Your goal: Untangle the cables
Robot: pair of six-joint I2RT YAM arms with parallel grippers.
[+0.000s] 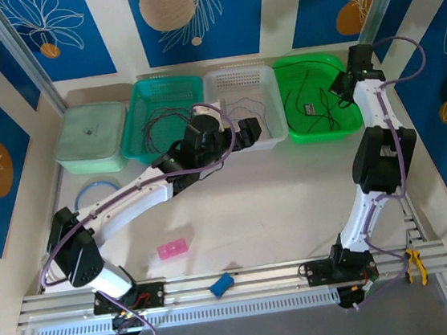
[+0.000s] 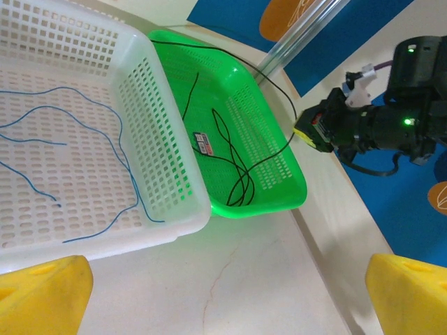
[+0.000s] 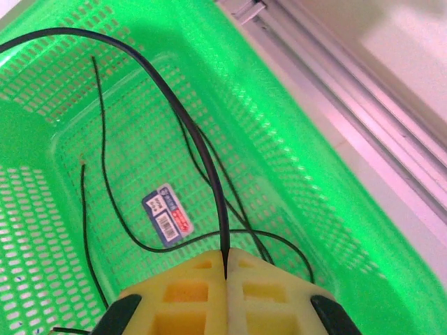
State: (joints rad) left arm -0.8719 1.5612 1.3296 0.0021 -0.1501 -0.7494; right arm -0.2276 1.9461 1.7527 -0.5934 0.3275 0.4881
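My right gripper should pull the black cable's tail clear, because the tail reaches the white basket's rim (image 1: 274, 68). It should then swing back and let go of the tail inside the green basket (image 1: 317, 102).
Thin black cables (image 3: 202, 150) lie in loose loops in the green basket (image 3: 300, 181). My right gripper (image 3: 225, 269) is shut on one black cable, which arcs up and away to the far left; from above it hangs over the green basket's (image 1: 351, 116) right side (image 1: 337, 88). Grey-blue cables (image 2: 105, 125) curl in the white basket (image 2: 174, 209). Red and black cables (image 1: 162, 122) sit in the teal basket (image 1: 138, 112). My left gripper (image 2: 223, 307) is open and holds nothing, above bare table in front of the white basket's near right corner (image 1: 252, 132).
A pale green lidded box (image 1: 91, 136) stands at the far left. A light blue tube loop (image 1: 93, 190) lies beside the left arm. A pink piece (image 1: 174, 248) and a blue piece (image 1: 221, 283) rest near the front rail. A label sticker (image 3: 166, 215) lies in the green basket.
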